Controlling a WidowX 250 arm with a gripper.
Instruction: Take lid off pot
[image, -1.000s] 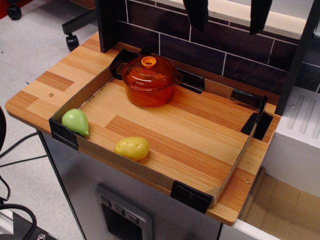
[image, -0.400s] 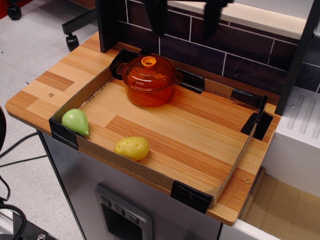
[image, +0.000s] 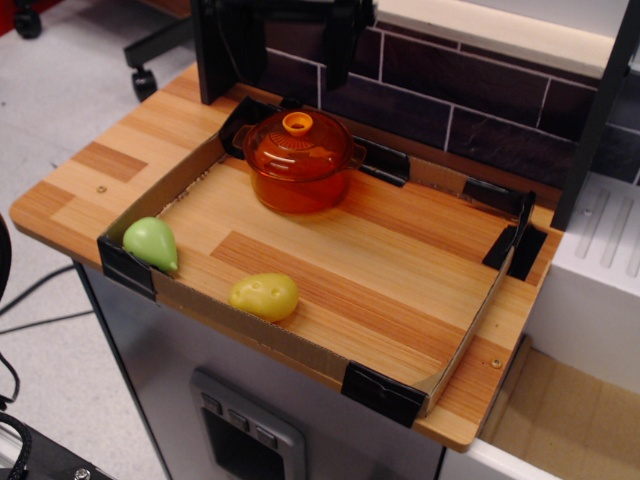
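Note:
The pot's see-through side (image: 300, 194) looks evenly amber, so I expect the inside to be empty when I lift the domed orange lid (image: 298, 145).
The amber-orange pot (image: 298, 188) stands at the back left of the cardboard-walled tray (image: 300, 345). The domed orange lid (image: 300, 145) sits on it, with its lighter ring knob (image: 297, 123) on top. My gripper (image: 296, 55) hangs at the top edge of the view, just above the lid. It is open, with one dark finger to the left (image: 250, 45) and one to the right (image: 345, 40) of the knob. It touches nothing. Its upper part is cut off by the frame.
A green pear-shaped toy (image: 152, 243) lies in the tray's front left corner. A yellow potato-shaped toy (image: 264, 296) lies by the front wall. A dark tiled wall (image: 470, 95) and a black post (image: 212, 50) stand right behind the pot. A white unit (image: 600, 270) stands to the right.
The open gripper has moved left and come lower, from above the back wall to right over the pot's lid. The pot, lid and toys have not moved.

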